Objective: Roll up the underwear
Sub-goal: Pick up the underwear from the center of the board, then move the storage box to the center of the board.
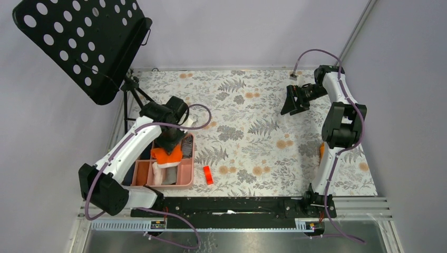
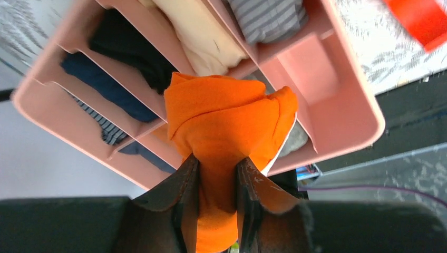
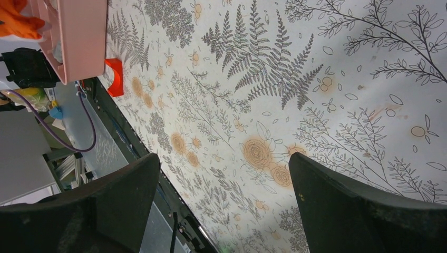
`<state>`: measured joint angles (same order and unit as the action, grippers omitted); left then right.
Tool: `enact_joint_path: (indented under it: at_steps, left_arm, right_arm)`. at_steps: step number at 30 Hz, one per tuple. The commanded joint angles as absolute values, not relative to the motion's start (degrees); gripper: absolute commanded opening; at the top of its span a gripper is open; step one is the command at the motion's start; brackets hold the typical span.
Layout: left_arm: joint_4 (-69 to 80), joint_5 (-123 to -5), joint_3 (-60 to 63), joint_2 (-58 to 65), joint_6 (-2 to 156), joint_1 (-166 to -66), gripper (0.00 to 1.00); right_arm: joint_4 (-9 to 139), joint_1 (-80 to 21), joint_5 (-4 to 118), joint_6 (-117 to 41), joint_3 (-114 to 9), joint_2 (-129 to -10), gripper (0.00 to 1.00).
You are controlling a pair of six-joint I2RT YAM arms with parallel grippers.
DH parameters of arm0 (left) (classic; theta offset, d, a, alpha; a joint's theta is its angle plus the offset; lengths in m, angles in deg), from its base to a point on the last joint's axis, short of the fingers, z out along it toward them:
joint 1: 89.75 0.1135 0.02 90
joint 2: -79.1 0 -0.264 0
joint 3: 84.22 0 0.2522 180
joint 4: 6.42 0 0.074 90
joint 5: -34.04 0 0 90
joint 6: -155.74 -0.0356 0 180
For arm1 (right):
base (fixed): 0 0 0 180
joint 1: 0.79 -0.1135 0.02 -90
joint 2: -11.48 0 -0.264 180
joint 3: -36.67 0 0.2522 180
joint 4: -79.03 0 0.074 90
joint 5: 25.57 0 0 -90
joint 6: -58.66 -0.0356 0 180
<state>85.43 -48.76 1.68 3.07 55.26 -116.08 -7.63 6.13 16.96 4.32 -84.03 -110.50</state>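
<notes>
My left gripper is holding the orange underwear, which is rolled up, and the tray's corner slot by the red block is empty. The gripper should keep going there and let go of the underwear inside.
My left gripper is shut on a bright orange underwear, rolled into a bundle and held just above the pink divided tray. From above, that orange underwear hangs over the tray's middle under my left gripper. In the tray's slots lie a grey striped underwear, a beige one, a black one and a navy one. My right gripper hovers open and empty over the floral cloth at the far right, its fingers wide apart.
A small red block lies on the floral cloth just right of the tray. A black perforated music stand leans over the far left corner. A black rail runs along the near edge.
</notes>
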Motion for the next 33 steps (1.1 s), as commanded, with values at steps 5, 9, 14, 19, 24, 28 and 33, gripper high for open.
enact_joint_path:
  at_steps: [5,9,14,19,24,28,33]
  left_arm:
    - [88.1,-52.3,-2.0,0.3,55.5,-120.3,0.00]
    - [86.3,-51.7,-1.7,-2.8,56.0,-123.1,0.00]
    - [83.5,-48.7,-1.4,-8.8,57.5,-125.3,0.00]
    - [83.7,-50.7,2.6,-14.1,57.0,-127.8,0.00]
    - [83.9,-52.3,4.9,-19.2,56.6,-128.4,0.00]
    - [82.4,-53.6,10.5,-22.6,56.6,-128.4,0.00]
    - [81.7,-62.3,17.9,-27.3,67.7,-126.1,0.00]
  right_arm:
    - [-8.2,6.2,18.4,4.3,-84.5,-110.7,1.00]
    - [-8.4,6.2,18.8,4.3,-84.5,-111.5,1.00]
    - [-8.2,6.2,19.4,4.7,-83.4,-111.9,1.00]
    - [-8.5,6.2,20.0,4.9,-82.3,-112.1,1.00]
    - [-8.3,6.2,20.0,5.1,-81.5,-112.7,1.00]
    - [-8.2,6.2,19.9,5.6,-80.6,-113.5,1.00]
    - [-8.3,6.2,20.0,5.7,-80.4,-114.0,1.00]
